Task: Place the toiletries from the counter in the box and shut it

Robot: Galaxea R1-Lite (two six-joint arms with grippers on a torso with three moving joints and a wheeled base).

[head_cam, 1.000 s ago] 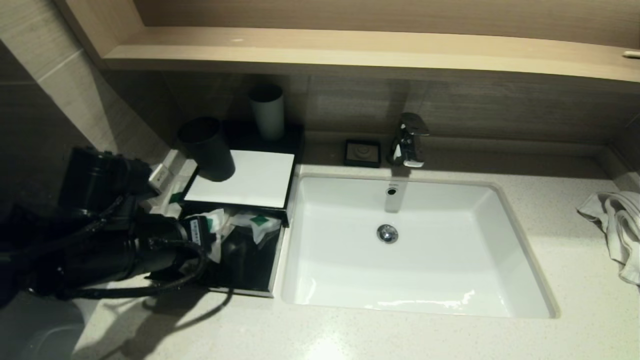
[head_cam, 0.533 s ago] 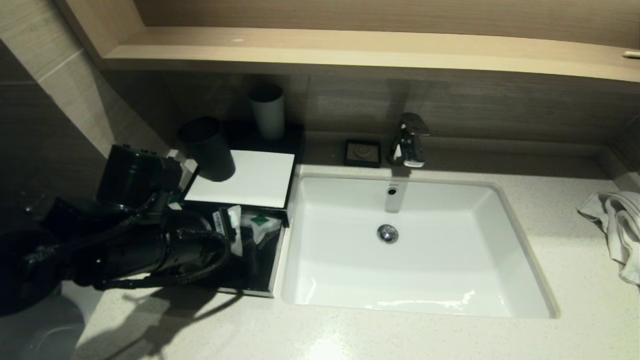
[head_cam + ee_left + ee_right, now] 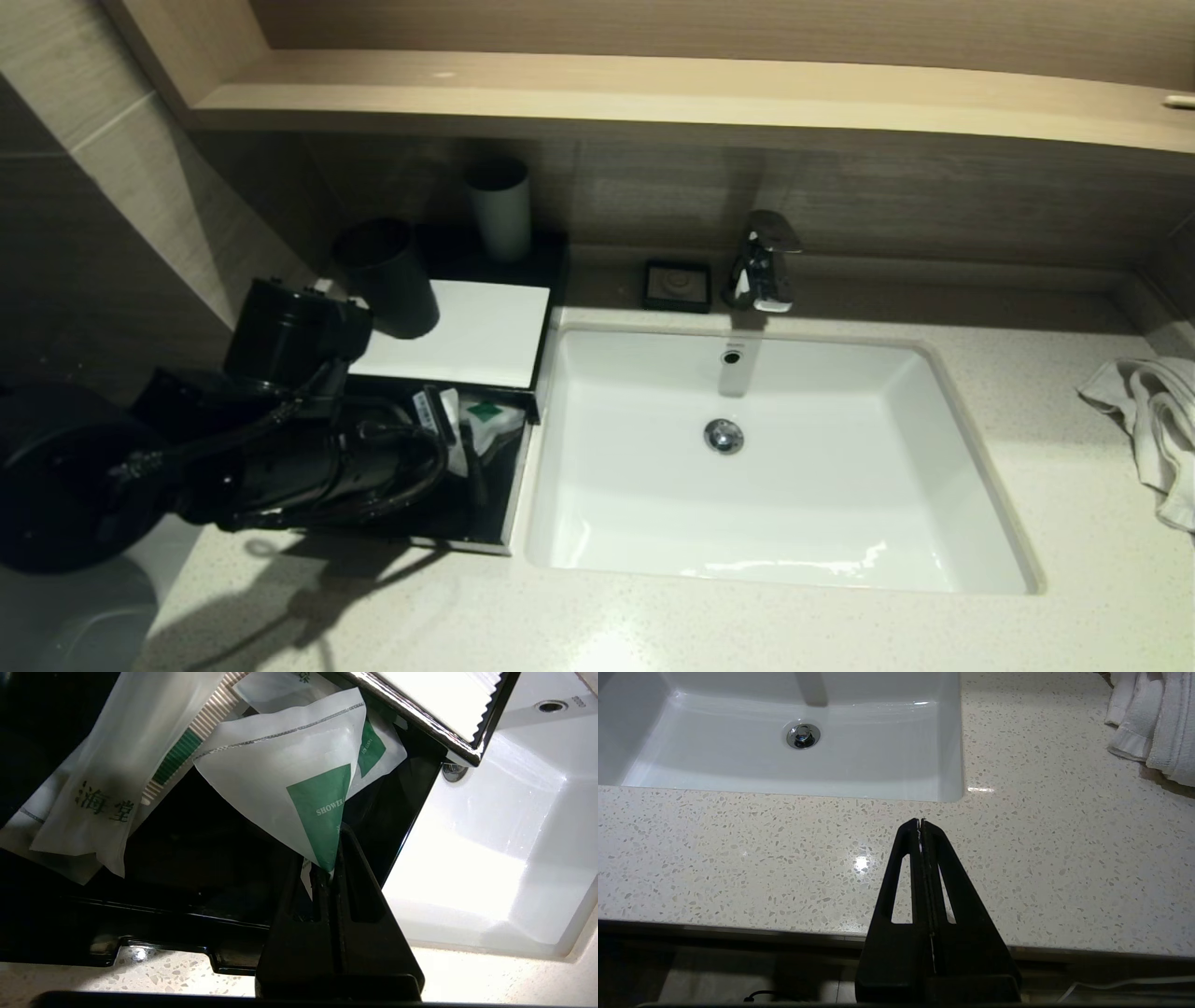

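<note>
The squarish sachet slopes up to its corner in the left gripper [image 3: 326, 864], so the robot should let the sachet go and press its green label [image 3: 325, 809] flat before closing the drawer.
The black box with a white top panel [image 3: 457, 331] stands left of the sink, its drawer [image 3: 499, 509] pulled out toward me. My left gripper [image 3: 470, 457] hovers over the open drawer, shut on the corner of a squarish white sachet with a green label [image 3: 289, 760]. The gripper also shows in the left wrist view [image 3: 329, 858]. More sachets lie in the drawer, among them a long thin one [image 3: 117, 765] and another squarish one [image 3: 485, 415]. My right gripper [image 3: 920, 823] is shut and empty above the counter's [image 3: 738, 849] front edge, out of the head view.
The white sink [image 3: 775, 467] lies right of the drawer. A dark cup [image 3: 387, 275] stands on the box's top and a pale cup [image 3: 499, 210] behind it. A soap dish [image 3: 677, 285], a faucet [image 3: 766, 261] and a crumpled towel [image 3: 1148, 411] are also on the counter.
My left arm has moved right and forward, farther over the open drawer, with the sachet still in its jaws. The right arm has not visibly moved.
</note>
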